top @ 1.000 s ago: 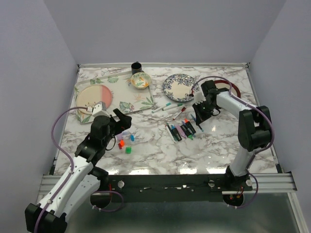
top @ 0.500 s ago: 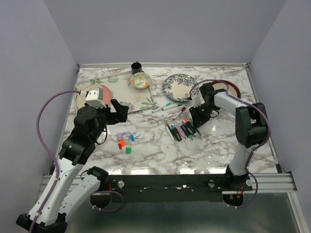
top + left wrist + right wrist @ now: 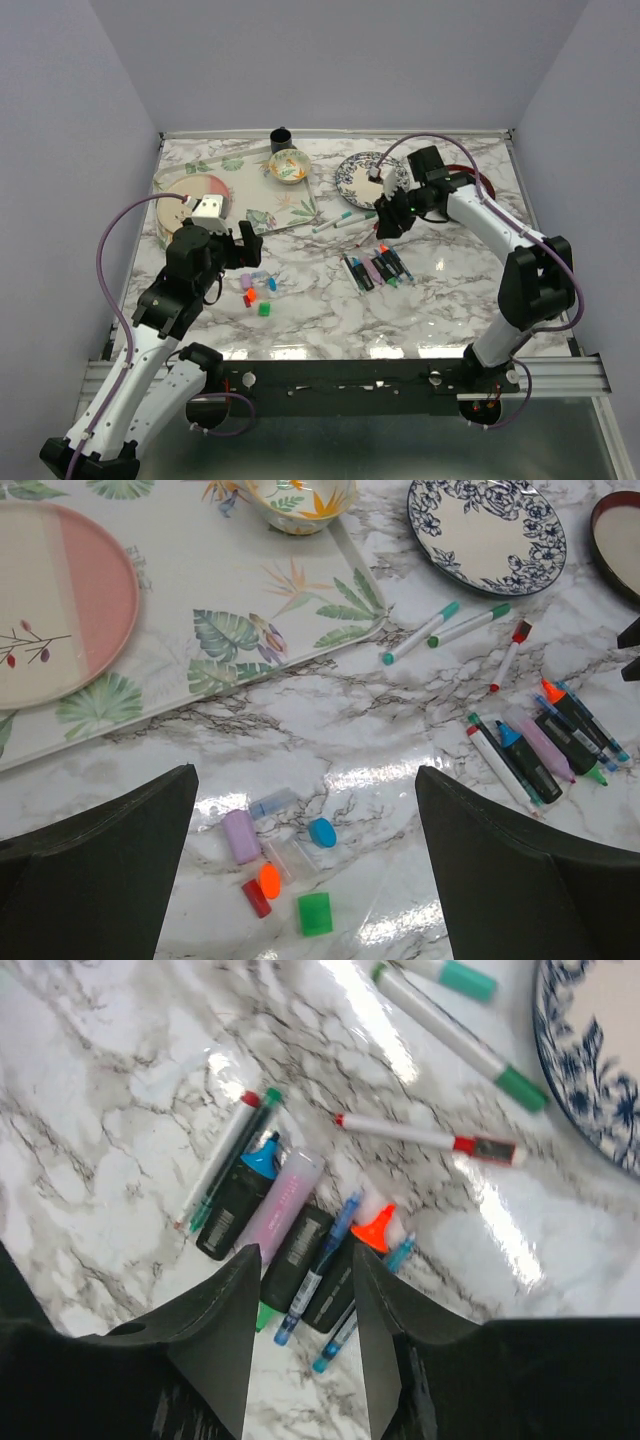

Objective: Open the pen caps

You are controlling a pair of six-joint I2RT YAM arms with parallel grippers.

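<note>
The red-ended pen's wide cap (image 3: 490, 1150) will come off in one piece when I pull it, because a clean seam (image 3: 455, 1144) separates it from the pen's white body.
Several loose pen caps (image 3: 256, 290) lie left of the table's centre: lilac (image 3: 240, 836), blue (image 3: 322, 831), orange (image 3: 269, 880), red (image 3: 256, 898) and green (image 3: 314, 914), with clear ones among them. My left gripper (image 3: 245, 240) (image 3: 305, 772) hangs wide open above them, empty. A cluster of pens (image 3: 375, 268) (image 3: 300, 1230) lies right of centre; an orange tip and a blue tip are bare. My right gripper (image 3: 388, 222) (image 3: 305, 1255) hovers over that cluster, open, holding nothing. A red-ended pen (image 3: 425, 1135) and two green-ended pens (image 3: 345, 218) (image 3: 455, 1025) lie further back.
A leaf-printed tray (image 3: 262, 207) at the back left holds a pink plate (image 3: 190, 198) and a small bowl (image 3: 288, 166). A black cup (image 3: 281, 137) stands behind it. A blue-patterned plate (image 3: 365, 180) and a red-rimmed dish (image 3: 485, 185) sit at the back right.
My right gripper has opened from shut and pulled up and back from the pen cluster toward the patterned plate. My left gripper shifted slightly and stays open.
</note>
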